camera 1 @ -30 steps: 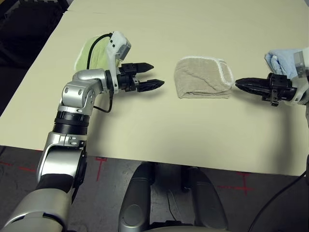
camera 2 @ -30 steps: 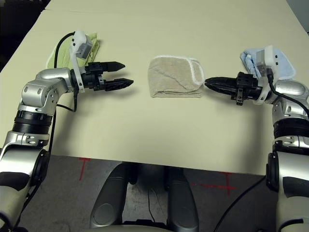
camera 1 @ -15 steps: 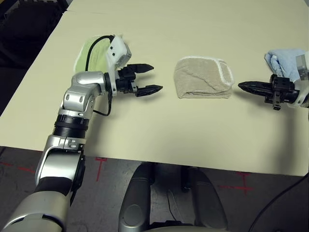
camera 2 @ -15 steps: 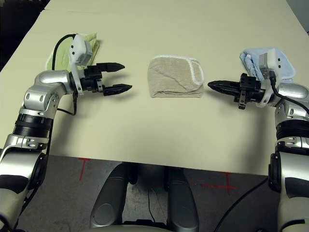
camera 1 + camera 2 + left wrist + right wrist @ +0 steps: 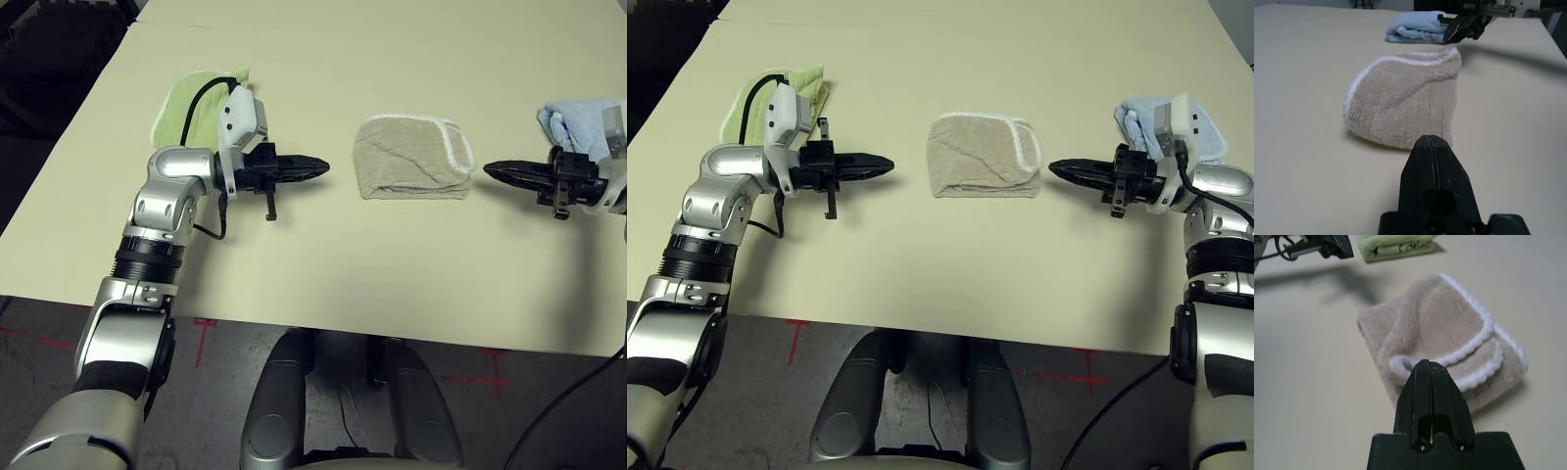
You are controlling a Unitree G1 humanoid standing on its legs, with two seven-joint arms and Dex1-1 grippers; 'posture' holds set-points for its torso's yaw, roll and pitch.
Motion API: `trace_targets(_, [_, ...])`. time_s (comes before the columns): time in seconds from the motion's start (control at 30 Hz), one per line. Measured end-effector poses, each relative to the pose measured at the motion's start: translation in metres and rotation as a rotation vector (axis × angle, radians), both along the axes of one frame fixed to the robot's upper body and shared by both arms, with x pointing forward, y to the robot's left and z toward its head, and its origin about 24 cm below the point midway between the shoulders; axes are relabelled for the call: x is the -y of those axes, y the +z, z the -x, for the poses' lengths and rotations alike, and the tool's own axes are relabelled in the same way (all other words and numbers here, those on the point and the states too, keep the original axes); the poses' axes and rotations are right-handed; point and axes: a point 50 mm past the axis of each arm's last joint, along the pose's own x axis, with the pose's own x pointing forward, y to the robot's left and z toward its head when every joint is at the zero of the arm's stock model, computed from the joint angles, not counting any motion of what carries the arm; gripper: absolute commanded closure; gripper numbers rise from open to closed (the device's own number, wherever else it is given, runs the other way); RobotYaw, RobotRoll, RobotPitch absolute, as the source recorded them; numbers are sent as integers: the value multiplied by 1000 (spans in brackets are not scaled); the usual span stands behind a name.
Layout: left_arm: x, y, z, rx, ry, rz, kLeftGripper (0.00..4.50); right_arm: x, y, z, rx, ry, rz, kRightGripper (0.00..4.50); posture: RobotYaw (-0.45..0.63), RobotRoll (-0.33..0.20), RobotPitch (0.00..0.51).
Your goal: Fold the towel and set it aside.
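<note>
The beige towel's white-edged flap (image 5: pixel 1022 143) is puffed up and loose, so my right gripper should stay closed and push the flap flat (image 5: pixel 995 133) next to my left gripper.
The beige towel (image 5: pixel 411 157) with white stitched edging lies folded into a small bundle at the middle of the table, and it shows close up as the towel (image 5: pixel 1405 105) and the towel (image 5: pixel 1442 342) in the wrist views. My left gripper (image 5: pixel 321 164) hovers a short way to its left, shut and holding nothing, its tip pointing at the towel. My right gripper (image 5: pixel 490 171) is just off the towel's right edge, shut and empty, pointing back toward it. Neither gripper touches the cloth.
A folded light green towel (image 5: pixel 196 103) lies behind my left forearm. A folded light blue towel (image 5: pixel 573 122) sits behind my right wrist. The cream table (image 5: pixel 323 264) has bare surface in front of and beyond the beige towel.
My left gripper has shut from wide open and twisted only slightly at the wrist. My right gripper has drawn back a little to the right, away from the towel's edge.
</note>
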Motion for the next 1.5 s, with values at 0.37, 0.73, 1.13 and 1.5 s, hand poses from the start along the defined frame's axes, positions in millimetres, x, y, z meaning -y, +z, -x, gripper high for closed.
trace_targets(0.37, [48, 12, -19, -8, -34, 44, 4464, -56, 6, -27, 26, 51, -41, 4500, 55, 0, 342])
trace_targets(0.73, [78, -4, -22, -50, -79, 5, 4464, -51, -6, -27, -2, 12, 31, 4500, 54, 0, 348])
trace_targets(1.13, [97, -22, -30, -109, -9, -36, 4464, -26, -19, -17, -37, -58, 101, 4500, 35, 0, 352])
trace_targets(1.5, [98, -43, -42, -158, 127, -138, 4464, -34, -31, -22, -26, -108, 183, 4500, 35, 0, 348])
